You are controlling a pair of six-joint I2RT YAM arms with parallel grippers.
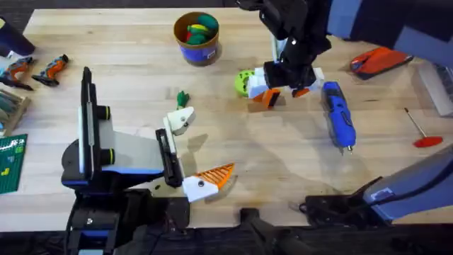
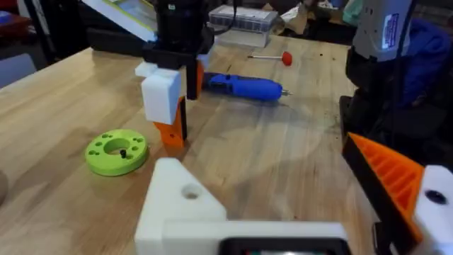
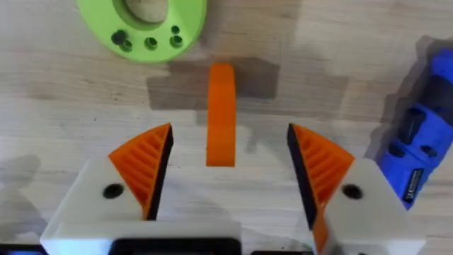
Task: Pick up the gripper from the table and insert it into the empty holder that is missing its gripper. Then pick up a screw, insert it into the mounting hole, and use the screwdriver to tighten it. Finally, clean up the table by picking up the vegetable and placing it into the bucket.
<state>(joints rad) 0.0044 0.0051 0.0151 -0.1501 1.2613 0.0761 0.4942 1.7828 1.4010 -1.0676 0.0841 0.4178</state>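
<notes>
The other finger's orange pad (image 1: pixel 215 175) is in its holder, so the orange gripper (image 3: pixel 221 115) should stay in place even unscrewed when I push it into the empty holder.
The small orange piece lies on the table between the spread fingers of my right gripper (image 3: pixel 230 134), which is open and low around it without touching it; the same right gripper (image 1: pixel 282 91) shows in the overhead view. My left gripper (image 1: pixel 198 149) is open at the table's front: one finger is the bare white holder (image 2: pixel 180 202), the other carries an orange pad (image 2: pixel 393 177). The blue screwdriver (image 1: pixel 338 113) lies to the right of the right gripper. The dark-green vegetable (image 1: pixel 182 98) lies near the holder. The bucket (image 1: pixel 197 37) stands at the back.
A lime-green disc (image 1: pixel 244 83) with small dark screws in its holes (image 3: pixel 151 42) sits just left of the right gripper. A red-handled metal rod (image 1: pixel 421 131) lies far right, a red-orange tool (image 1: pixel 379 60) at the back right. Small tools lie at the left edge (image 1: pixel 35 69).
</notes>
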